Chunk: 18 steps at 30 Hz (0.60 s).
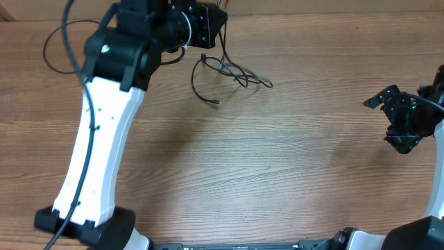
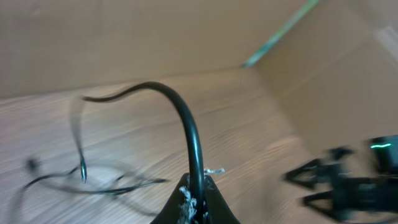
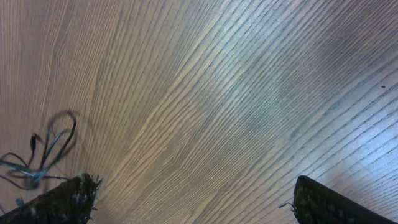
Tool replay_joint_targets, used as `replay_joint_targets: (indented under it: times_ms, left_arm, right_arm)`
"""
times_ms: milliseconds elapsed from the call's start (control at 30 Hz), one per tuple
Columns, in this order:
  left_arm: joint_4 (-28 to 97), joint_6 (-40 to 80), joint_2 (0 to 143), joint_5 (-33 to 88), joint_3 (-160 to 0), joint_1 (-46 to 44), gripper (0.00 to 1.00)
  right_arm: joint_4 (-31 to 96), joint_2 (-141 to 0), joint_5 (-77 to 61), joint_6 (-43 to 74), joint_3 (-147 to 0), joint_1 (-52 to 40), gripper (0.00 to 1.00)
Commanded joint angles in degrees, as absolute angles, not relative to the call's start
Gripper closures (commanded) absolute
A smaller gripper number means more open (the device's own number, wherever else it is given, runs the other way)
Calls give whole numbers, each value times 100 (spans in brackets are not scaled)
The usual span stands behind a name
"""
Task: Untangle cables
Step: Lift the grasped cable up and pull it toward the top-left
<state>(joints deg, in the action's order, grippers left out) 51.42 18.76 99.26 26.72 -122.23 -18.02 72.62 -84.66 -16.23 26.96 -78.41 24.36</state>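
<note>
My left gripper should pull its cable back out and put it down on the wood [image 1: 38,132] next to my left arm, because the cable hangs into the tangle [image 1: 232,68].
The cables [image 1: 229,73] lie as a loose tangle of thin black loops on the wooden table [image 1: 277,173], far centre. My left gripper [image 1: 219,21] hangs just above and behind them. In the left wrist view, that left gripper [image 2: 198,186] is shut on one black cable [image 2: 189,130], which rises from the fingertips and arches left. The rest of the tangle [image 2: 93,183] lies blurred on the table below. My right gripper [image 1: 390,119] is at the table's right side, far from the cables. In the right wrist view it [image 3: 193,199] stands open over bare wood, with the cables [image 3: 43,155] at the left edge.
The left arm's white link [image 1: 97,153] crosses the left side of the table, with a thick black arm cord [image 1: 59,42] looping beside it. A cardboard wall [image 2: 323,74] stands behind the table. The right arm [image 2: 348,180] shows blurred in the left wrist view.
</note>
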Motion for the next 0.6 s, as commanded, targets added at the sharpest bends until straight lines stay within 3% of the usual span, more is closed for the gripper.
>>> replay_joint_targets:
  times_ms: [0, 100, 233, 567]
  left_arm:
    - [4711, 2731, 9682, 3570, -12256, -1846, 96]
    - [3900, 3035, 9537, 4259, -12256, -1848, 96]
    - [1660, 4720, 9509, 5078, -12256, -1872, 96]
    - [-709, 7100, 9509, 4541, -12256, -1872, 96]
  right_arm:
    - [7231, -8425, -1610, 2670, -7948, 2440, 0]
    - [7229, -8425, -1610, 2672, -7946, 2440, 0]
    - [7229, -8425, -1610, 2670, -7946, 2440, 0]
    - [7229, -8425, -1610, 2672, -7946, 2440, 0]
